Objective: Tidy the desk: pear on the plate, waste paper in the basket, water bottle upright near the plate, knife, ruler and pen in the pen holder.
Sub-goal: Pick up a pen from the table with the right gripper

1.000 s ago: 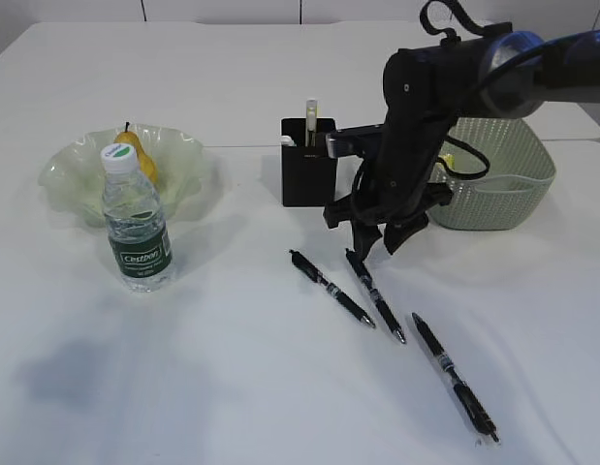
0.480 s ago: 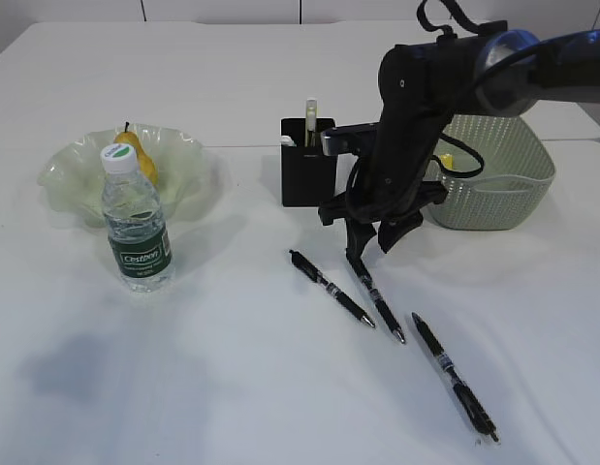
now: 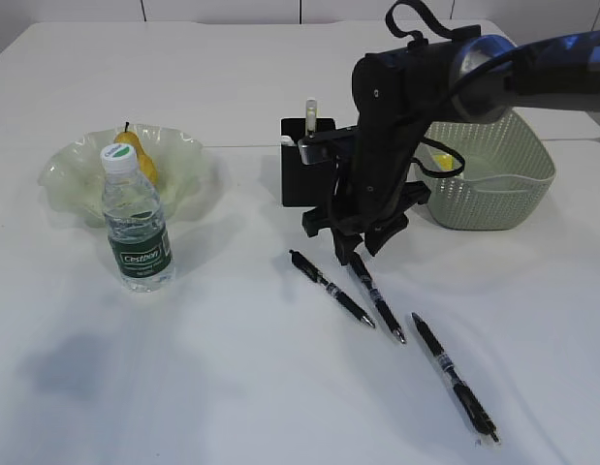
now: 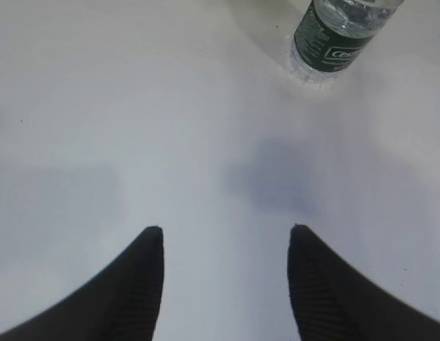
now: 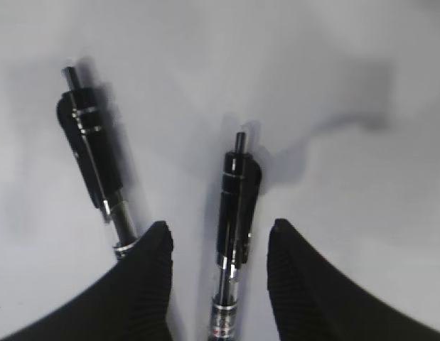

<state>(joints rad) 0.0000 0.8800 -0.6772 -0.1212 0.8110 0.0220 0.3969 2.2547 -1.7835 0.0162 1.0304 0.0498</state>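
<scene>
The middle pen's top end [image 5: 237,174] is between my right gripper's fingers, so the middle pen will turn upright with its tip down when I lift and tilt it.
The yellow pear [image 3: 135,152] lies in the ruffled green plate [image 3: 67,172]. Just in front of it the water bottle [image 3: 137,225] [image 4: 333,39] stands upright. Three black pens lie on the desk: left [image 3: 331,288] [image 5: 92,153], middle [image 3: 377,295] [image 5: 235,206], right [image 3: 453,376]. My right gripper [image 3: 350,250] [image 5: 220,231] is open and low, one finger on each side of the middle pen's top end, with gaps. My left gripper [image 4: 225,231] hangs open over bare desk. The black pen holder [image 3: 300,174] holds a pale stick. Knife, ruler and waste paper are not plainly visible.
The green woven basket [image 3: 498,189] stands at the right, behind my right arm, close to the pen holder. The left pen lies just outside my right gripper's left finger. A faint shadow falls on the desk's front left.
My right arm has shifted slightly left, its open gripper staying close to the middle pen's upper end. Nothing else has moved.
</scene>
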